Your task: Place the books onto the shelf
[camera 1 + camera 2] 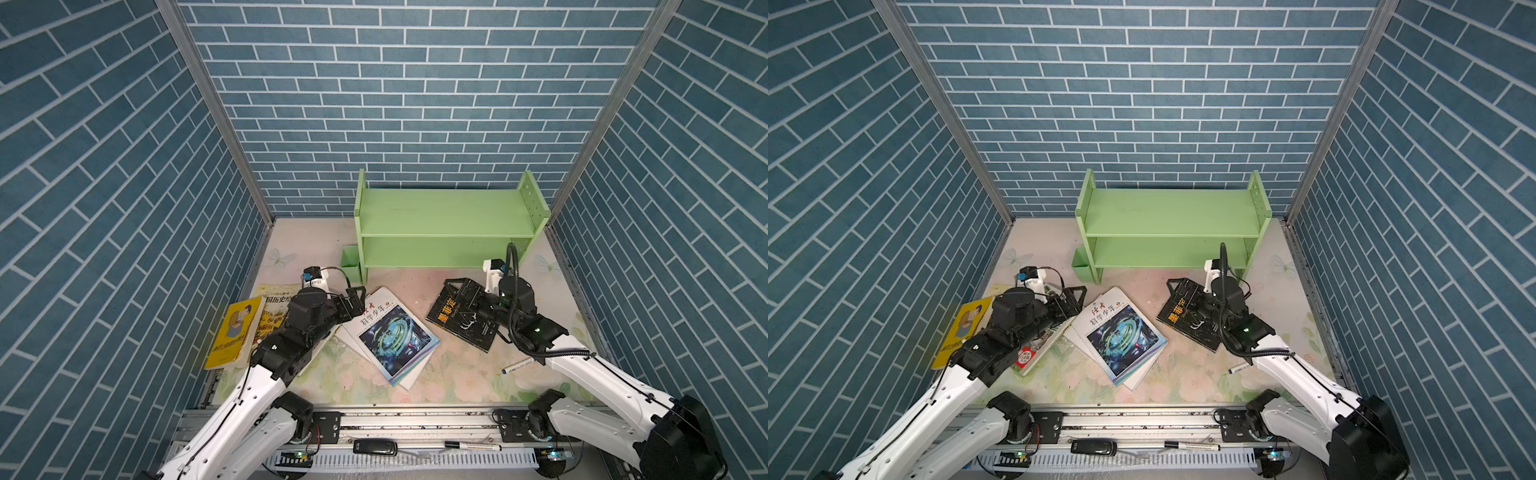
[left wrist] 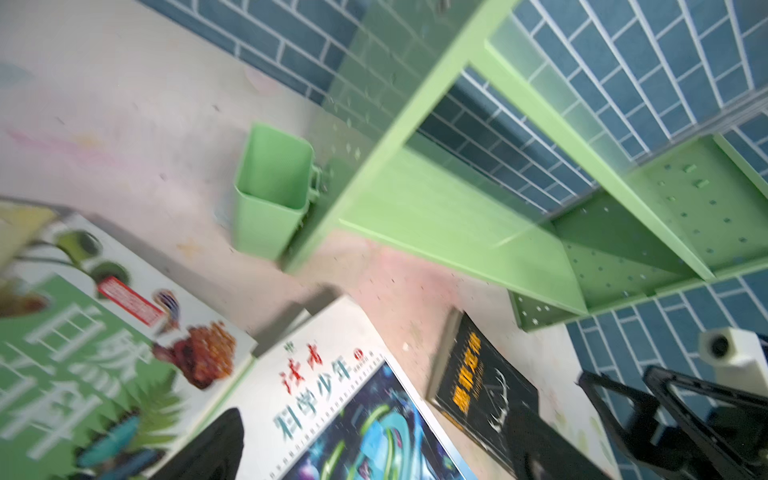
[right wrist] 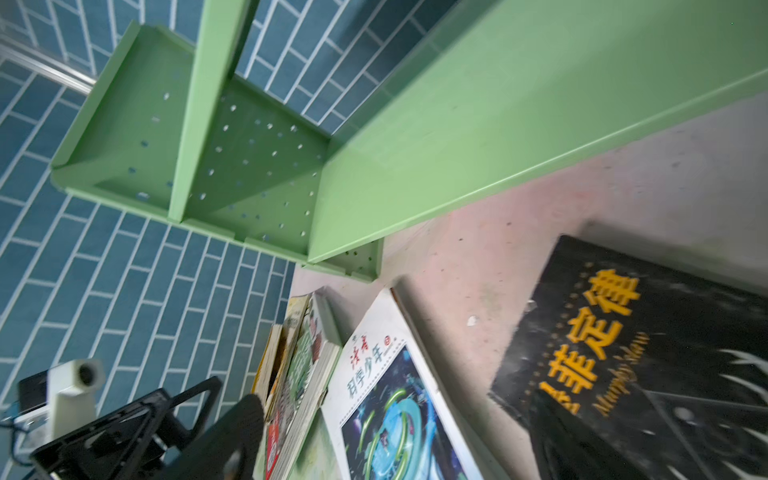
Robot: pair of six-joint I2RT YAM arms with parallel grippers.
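My left gripper should pull back because it is hanging over the flat white sci-fi book's far corner [image 1: 382,291]. I should then grip the book's long edges [image 1: 371,353] with both grippers.
The light green shelf [image 1: 446,224] [image 1: 1167,224] stands empty at the back. The books lie flat in front of it. A yellow cartoon-man book [image 1: 235,332] and a yellow illustrated book [image 1: 274,303] are at the left. A green botanical book [image 2: 83,353] lies partly under my left arm. The white sci-fi book [image 1: 395,336] [image 2: 353,415] rests on a plain white book [image 1: 348,334]. The black book [image 1: 465,320] [image 3: 644,353] lies at the right. My left gripper [image 1: 355,301] [image 2: 382,457] hangs open over the sci-fi book's far corner. My right gripper [image 1: 461,291] [image 3: 395,449] is open above the black book's far edge.
A small green cup-box [image 1: 351,264] hangs on the shelf's left side. A blue-capped marker [image 1: 517,365] lies beside my right arm. Brick-patterned walls close in the table on three sides. A black device [image 1: 374,446] and another marker [image 1: 473,446] sit on the front rail.
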